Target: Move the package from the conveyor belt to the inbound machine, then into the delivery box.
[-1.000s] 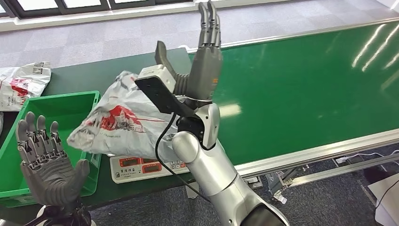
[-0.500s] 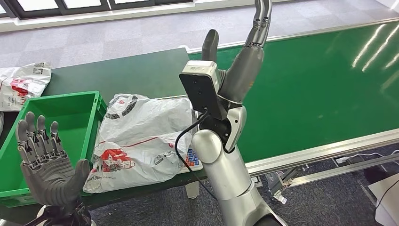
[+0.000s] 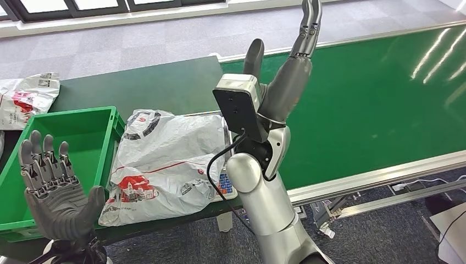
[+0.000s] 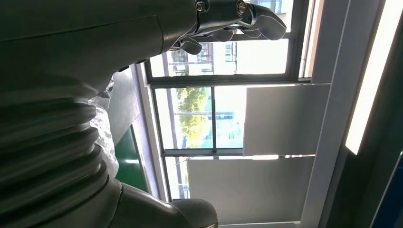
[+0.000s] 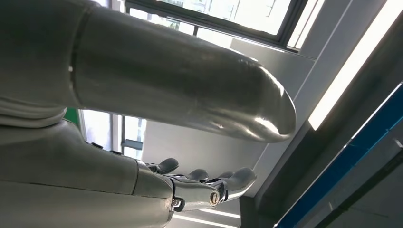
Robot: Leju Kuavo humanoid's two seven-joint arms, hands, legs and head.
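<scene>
The package [image 3: 165, 157] will crumple together in the robot's grip and hang down in folds when the robot lifts it, because loose wrinkles [image 3: 177, 175] run across the white plastic.
The package [image 3: 165, 159], a white plastic bag with red and black print, lies flat on the inbound machine [image 3: 226, 185], a white scale with a keypad, and covers most of it. My right hand [image 3: 286, 71] is raised above the near end of the conveyor belt [image 3: 357, 99], to the right of the package, fingers straight and apart, holding nothing. In the right wrist view its fingers [image 5: 204, 183] stretch out against a ceiling. My left hand [image 3: 52, 187] hovers over the front of the green delivery box [image 3: 66, 129], palm showing, fingers spread and empty. The left wrist view shows that hand's fingers [image 4: 228, 14].
A second white bag [image 3: 27, 96] lies at the far left of the dark table [image 3: 148, 82]. The green belt runs off to the right behind a metal rail [image 3: 373, 176]. Grey floor lies beyond the table.
A second ago the package hung lifted against my right hand; it now lies on the scale. My right hand has let go and swung up and to the right. The left hand has stayed put.
</scene>
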